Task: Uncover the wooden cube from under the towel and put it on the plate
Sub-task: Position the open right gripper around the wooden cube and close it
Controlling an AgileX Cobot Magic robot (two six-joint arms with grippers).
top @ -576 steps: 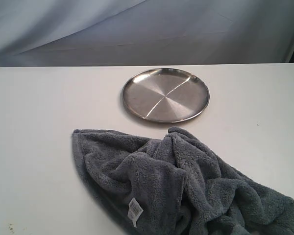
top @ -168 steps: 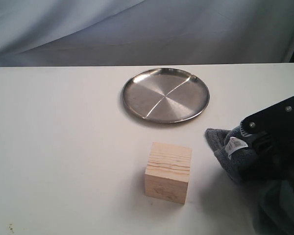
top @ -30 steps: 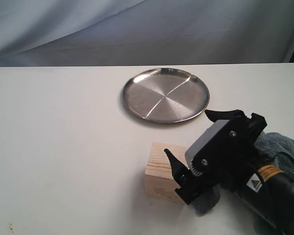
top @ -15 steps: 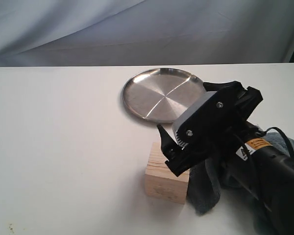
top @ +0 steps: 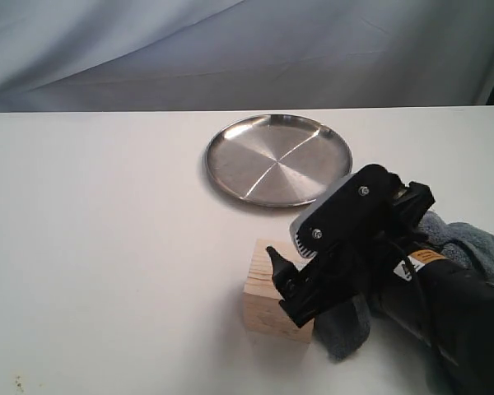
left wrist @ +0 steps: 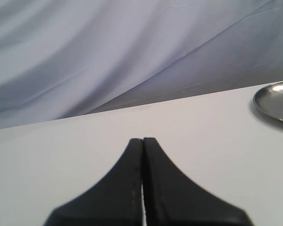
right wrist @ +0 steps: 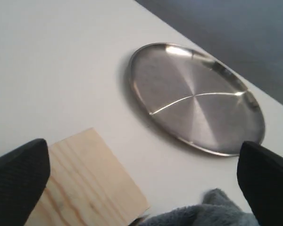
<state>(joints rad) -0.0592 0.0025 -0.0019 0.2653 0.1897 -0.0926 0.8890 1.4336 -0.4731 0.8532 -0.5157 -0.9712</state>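
Next, I lift clear, turn my right gripper's fingers square to the cube's sides [top: 273, 314] and lower them around it, because the wooden cube [top: 268, 265] lies crooked to those fingers.
The wooden cube [top: 266, 303] stands on the white table, in front of the steel plate [top: 277, 159]. My right gripper [top: 309, 263] hangs open over the cube's right half, and one black fingertip shows above its top face. In the right wrist view the cube [right wrist: 80, 179] lies between the wide-spread fingers [right wrist: 19, 181], with the plate [right wrist: 195, 96] beyond. The blue-grey towel [top: 471, 240] is bunched at the right under the arm, and a fold [right wrist: 203, 215] touches the cube's edge. My left gripper [left wrist: 143, 141] is shut on nothing, with the plate's rim [left wrist: 276, 100] to one side.
The white table [top: 107, 247] stretches bare to the left of the cube and plate. A grey-blue cloth backdrop [top: 230, 49] hangs behind the table's far edge. The right arm's black body [top: 445, 313] fills the lower right.
Long ago the towel covered the cube; it has since been pulled off to the right. Over the last second my open right gripper rose, then came down over the cube.
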